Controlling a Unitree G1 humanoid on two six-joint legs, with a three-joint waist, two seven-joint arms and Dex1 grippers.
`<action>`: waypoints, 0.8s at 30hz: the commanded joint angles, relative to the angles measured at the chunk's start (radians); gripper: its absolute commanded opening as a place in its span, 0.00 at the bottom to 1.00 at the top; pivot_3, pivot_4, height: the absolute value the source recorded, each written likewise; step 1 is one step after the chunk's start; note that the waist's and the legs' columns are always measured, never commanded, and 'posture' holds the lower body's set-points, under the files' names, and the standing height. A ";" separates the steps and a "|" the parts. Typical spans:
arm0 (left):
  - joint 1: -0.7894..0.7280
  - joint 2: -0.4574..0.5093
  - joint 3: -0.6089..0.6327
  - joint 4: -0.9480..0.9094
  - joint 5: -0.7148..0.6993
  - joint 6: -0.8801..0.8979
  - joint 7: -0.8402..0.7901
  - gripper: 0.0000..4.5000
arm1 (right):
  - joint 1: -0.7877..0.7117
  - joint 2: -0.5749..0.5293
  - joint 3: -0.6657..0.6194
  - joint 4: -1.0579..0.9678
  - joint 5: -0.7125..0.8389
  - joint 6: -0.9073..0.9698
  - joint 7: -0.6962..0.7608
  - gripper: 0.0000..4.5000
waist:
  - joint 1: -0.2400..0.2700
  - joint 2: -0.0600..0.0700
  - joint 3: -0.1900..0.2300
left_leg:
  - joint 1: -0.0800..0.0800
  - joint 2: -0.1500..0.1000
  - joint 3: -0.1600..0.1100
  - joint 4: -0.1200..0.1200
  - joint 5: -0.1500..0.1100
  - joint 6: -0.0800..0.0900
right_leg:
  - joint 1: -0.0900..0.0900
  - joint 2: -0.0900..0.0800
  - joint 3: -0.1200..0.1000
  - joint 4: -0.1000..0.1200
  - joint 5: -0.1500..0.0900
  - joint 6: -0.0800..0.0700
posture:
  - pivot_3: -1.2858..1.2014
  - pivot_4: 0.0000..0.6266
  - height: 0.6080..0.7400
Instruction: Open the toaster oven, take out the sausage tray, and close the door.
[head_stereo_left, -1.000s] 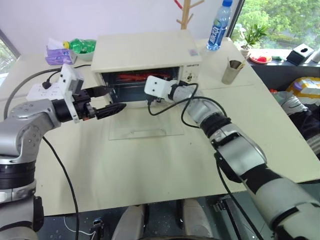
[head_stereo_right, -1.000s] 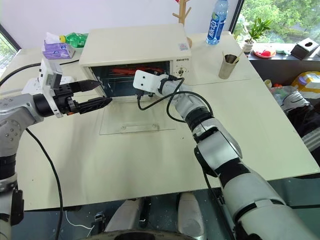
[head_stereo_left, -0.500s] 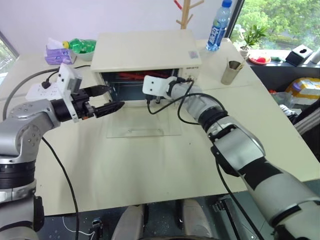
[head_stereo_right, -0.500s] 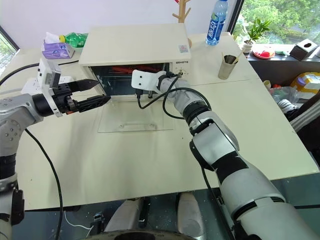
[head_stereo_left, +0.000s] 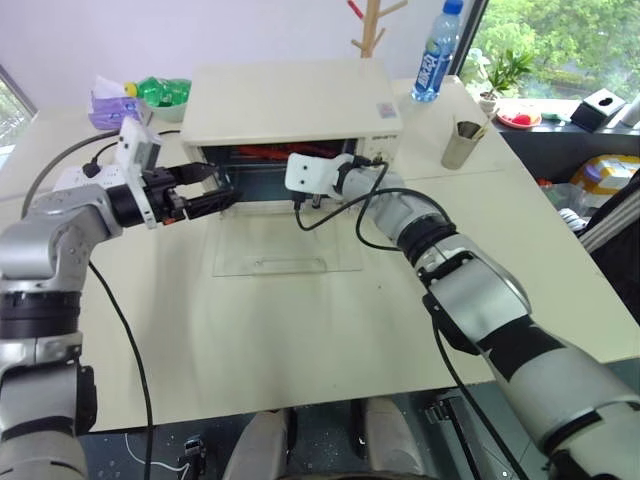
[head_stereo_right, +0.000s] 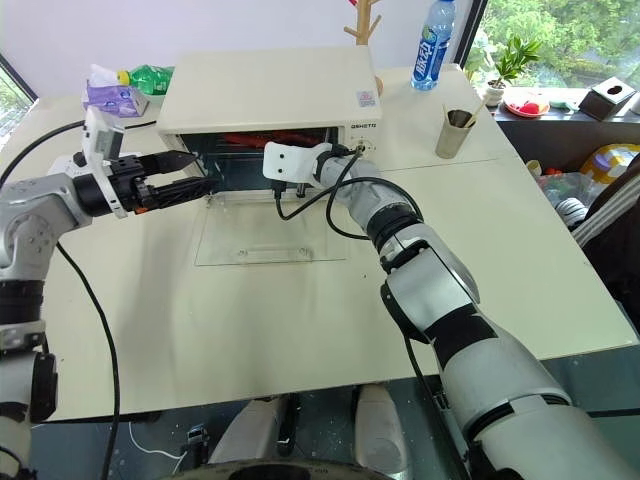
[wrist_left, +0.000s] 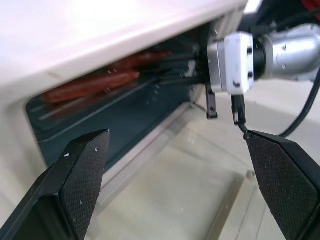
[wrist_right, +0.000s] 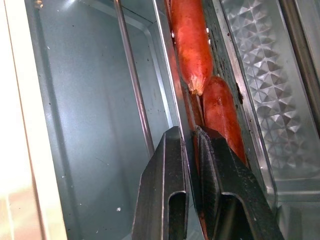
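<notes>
I expect the red sausages (head_stereo_left: 264, 152) to slide toward one end when I carry the silver sausage tray (wrist_left: 102, 106) out, because the sausages lie loose along the tray.
The cream toaster oven (head_stereo_left: 290, 100) stands on the table with its glass door (head_stereo_left: 288, 245) folded down flat in front of it. Inside, red sausages (wrist_right: 192, 40) lie on the silver sausage tray (wrist_right: 250, 75). My right gripper (wrist_right: 192, 135) reaches into the oven mouth and is shut on the tray's front rim. My left gripper (head_stereo_left: 225, 185) hovers open at the left end of the oven opening, level with the rack, touching nothing. From the left wrist view, the sausages (wrist_left: 100, 82) lie deep inside and my right wrist sits at the opening.
A white power strip (head_stereo_left: 85, 178) lies left of the oven, under my left arm. Behind it are a tissue pack (head_stereo_left: 110, 105) and a green bottle (head_stereo_left: 165, 92). A metal cup (head_stereo_left: 462, 140) and a water bottle (head_stereo_left: 437, 55) stand to the right.
My right gripper has shut on the tray's rim inside the oven. My left gripper has shifted a little at the oven's opening, still open.
</notes>
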 joint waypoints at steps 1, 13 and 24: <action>-0.086 0.017 -0.029 0.105 0.057 -0.070 -0.080 1.00 | -0.001 0.002 -0.022 -0.063 0.019 -0.034 -0.023 0.02 | -0.002 0.000 0.000 | 0.000 0.000 0.000 0.000 0.000 0.000 | 0.000 0.000 0.000 0.000 0.000 0.000 | 0.52 0.24 1.00; -0.258 -0.016 -0.081 0.377 0.188 -0.204 -0.201 1.00 | 0.055 -0.025 -0.020 -0.211 -0.011 -0.036 -0.003 0.02 | -0.017 0.000 0.000 | -0.001 0.000 0.000 -0.001 0.000 -0.001 | -0.002 0.000 0.000 0.000 0.000 0.000 | 0.52 0.24 1.00; -0.270 -0.019 -0.068 0.399 0.213 -0.211 -0.245 1.00 | 0.225 -0.065 -0.026 -0.557 -0.008 0.069 0.105 0.02 | -0.019 0.000 0.000 | -0.002 0.000 0.000 0.000 0.000 -0.001 | -0.002 0.000 0.000 0.001 0.000 0.000 | 0.52 0.24 1.00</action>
